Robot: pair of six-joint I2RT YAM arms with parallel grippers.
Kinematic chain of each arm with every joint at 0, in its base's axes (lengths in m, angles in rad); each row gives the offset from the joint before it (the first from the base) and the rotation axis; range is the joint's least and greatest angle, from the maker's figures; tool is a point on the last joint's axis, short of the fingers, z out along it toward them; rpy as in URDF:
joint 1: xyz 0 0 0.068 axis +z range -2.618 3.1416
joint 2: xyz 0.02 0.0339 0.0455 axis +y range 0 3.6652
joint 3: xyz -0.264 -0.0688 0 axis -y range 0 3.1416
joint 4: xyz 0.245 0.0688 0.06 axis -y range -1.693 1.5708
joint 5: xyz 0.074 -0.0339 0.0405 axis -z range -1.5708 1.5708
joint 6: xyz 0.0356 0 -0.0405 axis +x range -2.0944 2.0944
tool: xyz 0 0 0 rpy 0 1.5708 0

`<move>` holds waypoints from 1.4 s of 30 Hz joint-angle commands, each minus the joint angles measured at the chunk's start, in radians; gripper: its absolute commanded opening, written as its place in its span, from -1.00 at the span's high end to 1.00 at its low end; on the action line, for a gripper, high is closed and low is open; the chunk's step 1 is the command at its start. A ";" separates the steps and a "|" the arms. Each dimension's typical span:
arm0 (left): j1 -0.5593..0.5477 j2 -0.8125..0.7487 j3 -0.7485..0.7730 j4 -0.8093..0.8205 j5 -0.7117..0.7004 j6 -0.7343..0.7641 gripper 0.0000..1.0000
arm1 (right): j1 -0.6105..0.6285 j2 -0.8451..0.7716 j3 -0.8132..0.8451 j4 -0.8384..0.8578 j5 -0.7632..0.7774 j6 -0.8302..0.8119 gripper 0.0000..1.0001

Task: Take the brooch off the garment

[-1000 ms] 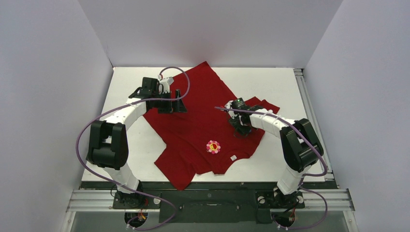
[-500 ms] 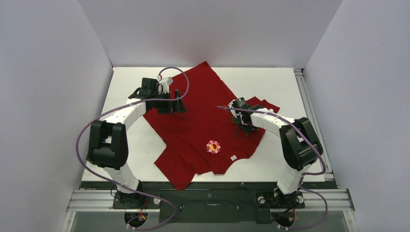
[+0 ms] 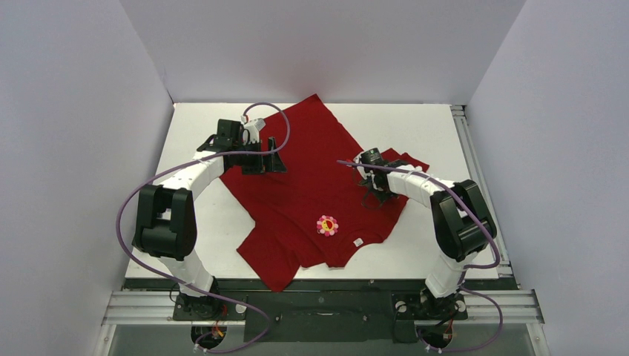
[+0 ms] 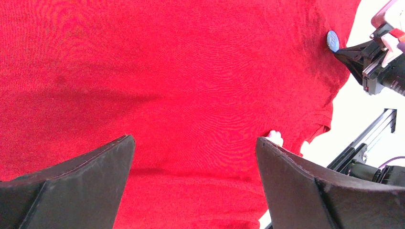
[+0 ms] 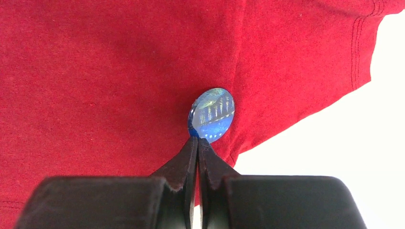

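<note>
My right gripper should open, back away and tilt so that its fingers can straddle the badge [image 5: 213, 114], because its closed fingers touch only the rim of the blue badge [image 5: 202, 134].
The garment [image 3: 311, 174], a dark-red T-shirt, lies spread on the white table. The brooch [image 3: 327, 225], a pink flower with a yellow centre, sits pinned on its near part, apart from both grippers. My right gripper [image 3: 375, 196] is low over the shirt's right edge. In the right wrist view its jaws [image 5: 197, 139] are shut, with the tips touching the lower edge of a round blue badge [image 5: 211, 115] on the cloth. My left gripper [image 3: 264, 160] hovers over the shirt's far left part, wide open [image 4: 193, 140] with only cloth between the fingers.
The blue badge [image 4: 333, 40] also shows in the left wrist view, beside the right arm. A small white tag [image 3: 357, 242] lies at the neckline near the brooch. White table [image 3: 438, 133] surrounds the shirt, enclosed by grey walls.
The right gripper's jaws have closed fully, and it has shifted slightly to the right at the shirt's edge. The left arm and the brooch have not moved.
</note>
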 commanded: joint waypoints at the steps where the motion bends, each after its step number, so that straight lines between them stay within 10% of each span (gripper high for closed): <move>1: 0.007 -0.010 0.001 0.045 0.021 0.001 -0.93 | -0.021 -0.030 0.014 0.000 0.014 0.003 1.00; 9: 0.009 -0.016 0.001 0.039 0.031 0.012 -0.93 | -0.068 -0.084 0.016 -0.015 -0.051 -0.001 1.00; 14: 0.008 -0.015 0.004 0.042 0.035 0.009 -0.93 | -0.057 -0.099 0.013 -0.012 -0.080 -0.002 0.20; 18: 0.007 -0.014 0.006 0.045 0.035 0.005 -0.93 | -0.036 -0.078 0.027 -0.008 -0.071 -0.002 -0.02; 42: 0.016 -0.015 -0.001 0.059 0.069 -0.015 -0.93 | 0.005 0.034 0.037 0.087 0.103 -0.043 0.27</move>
